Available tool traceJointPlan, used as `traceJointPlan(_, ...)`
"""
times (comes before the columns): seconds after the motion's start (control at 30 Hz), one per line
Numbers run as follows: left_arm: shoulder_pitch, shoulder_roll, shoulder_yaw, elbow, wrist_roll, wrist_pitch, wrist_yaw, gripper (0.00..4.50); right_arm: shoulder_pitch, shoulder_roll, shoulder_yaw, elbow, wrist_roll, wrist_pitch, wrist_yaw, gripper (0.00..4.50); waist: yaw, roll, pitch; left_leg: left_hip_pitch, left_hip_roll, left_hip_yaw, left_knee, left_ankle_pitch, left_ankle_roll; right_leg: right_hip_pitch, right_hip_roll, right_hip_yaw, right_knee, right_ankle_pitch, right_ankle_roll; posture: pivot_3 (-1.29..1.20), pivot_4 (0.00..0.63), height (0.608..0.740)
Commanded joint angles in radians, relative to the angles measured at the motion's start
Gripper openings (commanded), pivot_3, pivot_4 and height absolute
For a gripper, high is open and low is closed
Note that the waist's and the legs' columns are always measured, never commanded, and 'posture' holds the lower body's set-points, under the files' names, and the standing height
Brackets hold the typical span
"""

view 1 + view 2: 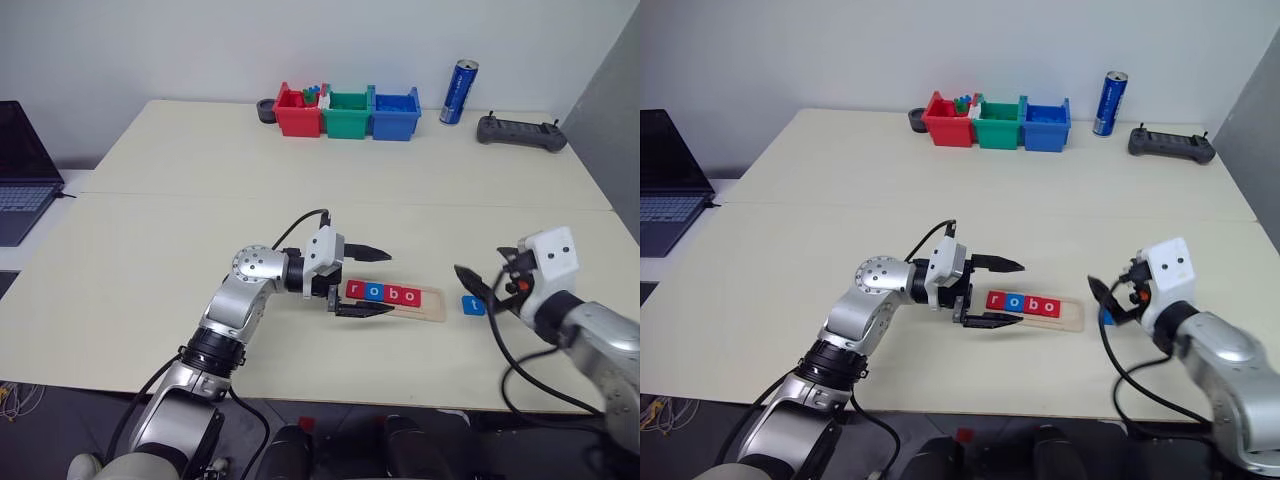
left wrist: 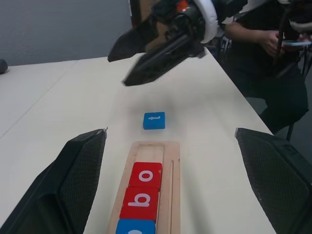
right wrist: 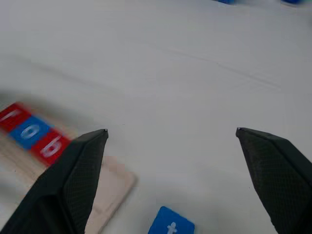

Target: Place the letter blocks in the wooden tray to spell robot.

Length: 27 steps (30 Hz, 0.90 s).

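Note:
Next, I turn my right gripper in line with the tray (image 1: 432,304) and pinch the t block's sides, because the gripper is slanted across the t block (image 1: 473,305).
The wooden tray (image 1: 436,309) lies near the table's front edge. In its groove sit the letter blocks r (image 1: 355,290), o (image 1: 374,292), b (image 1: 393,295) and o (image 1: 411,297), red and blue, and its right end is bare. A blue t block (image 1: 474,305) lies flat on the table just right of the tray, also visible as the t block (image 2: 154,120) and the t block (image 3: 170,226). My left gripper (image 1: 388,282) stands open and level, one finger on each long side of the tray's left half. My right gripper (image 1: 478,290) hovers open just above the t block, holding nothing.
Red (image 1: 298,112), green (image 1: 348,114) and blue (image 1: 395,114) bins stand at the table's back, with a blue can (image 1: 459,92) and a black controller (image 1: 520,133) to their right. A laptop (image 1: 22,170) sits at far left. A seated person (image 2: 273,58) is beyond the table's front edge, near its right end.

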<state>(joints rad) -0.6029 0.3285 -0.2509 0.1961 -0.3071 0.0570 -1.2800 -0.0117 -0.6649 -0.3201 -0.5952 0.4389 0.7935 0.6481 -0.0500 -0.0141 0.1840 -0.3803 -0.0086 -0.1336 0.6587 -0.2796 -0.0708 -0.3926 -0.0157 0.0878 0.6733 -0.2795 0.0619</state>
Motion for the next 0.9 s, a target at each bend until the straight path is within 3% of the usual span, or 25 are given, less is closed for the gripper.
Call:
traceJointPlan(0.03, -0.028, -0.004, 0.001, 0.004, 0.001, -0.024, -0.015, 4.5, 0.033, -0.135, 0.03, 0.188, -0.085, -0.381, 0.285, 4.48, -0.001, 0.0, 0.001, 0.0, 0.0, 0.001, 0.0, 0.0, 0.0, 0.0, 0.0, 0.001, 0.0, 0.0, 0.0, 0.0, 0.15, 0.74)
traceJointPlan(0.2, -0.031, -0.002, 0.003, 0.006, 0.003, -0.028, -0.026, 4.5, -0.07, -0.239, 0.129, 0.495, -0.089, -0.547, 0.533, 4.48, -0.012, -0.003, 0.002, 0.004, 0.001, 0.001, 0.0, 0.0, 0.0, 0.003, 0.001, 0.001, 0.001, 0.0, 0.0, 0.0, 0.15, 0.74)
traceJointPlan(0.33, -0.015, 0.003, 0.001, -0.02, 0.001, -0.019, -0.024, 4.5, -0.186, -0.25, 0.225, 0.683, -0.136, -0.644, 0.631, 4.48, -0.01, -0.003, 0.003, 0.005, 0.001, 0.001, 0.001, 0.0, 0.0, 0.003, 0.001, 0.002, 0.001, 0.0, 0.0, 0.0, 0.15, 0.74)
traceJointPlan(0.83, 0.008, 0.036, 0.015, -0.065, -0.001, 0.005, -0.009, 4.5, -0.367, -0.181, 0.369, 1.015, -0.238, -0.795, 0.698, 4.48, -0.004, -0.002, 0.003, 0.004, 0.0, 0.0, 0.001, 0.0, 0.0, 0.003, -0.001, 0.001, 0.001, 0.0, 0.0, 0.0, 0.15, 0.74)
traceJointPlan(0.9, 0.008, 0.037, 0.014, -0.067, -0.002, 0.006, -0.007, 4.5, -0.371, -0.18, 0.372, 1.018, -0.236, -0.798, 0.703, 4.11, -0.004, -0.002, 0.003, 0.004, 0.0, 0.0, 0.001, 0.0, 0.0, 0.003, -0.001, 0.0, 0.002, 0.0, 0.0, 0.0, 0.15, 0.74)
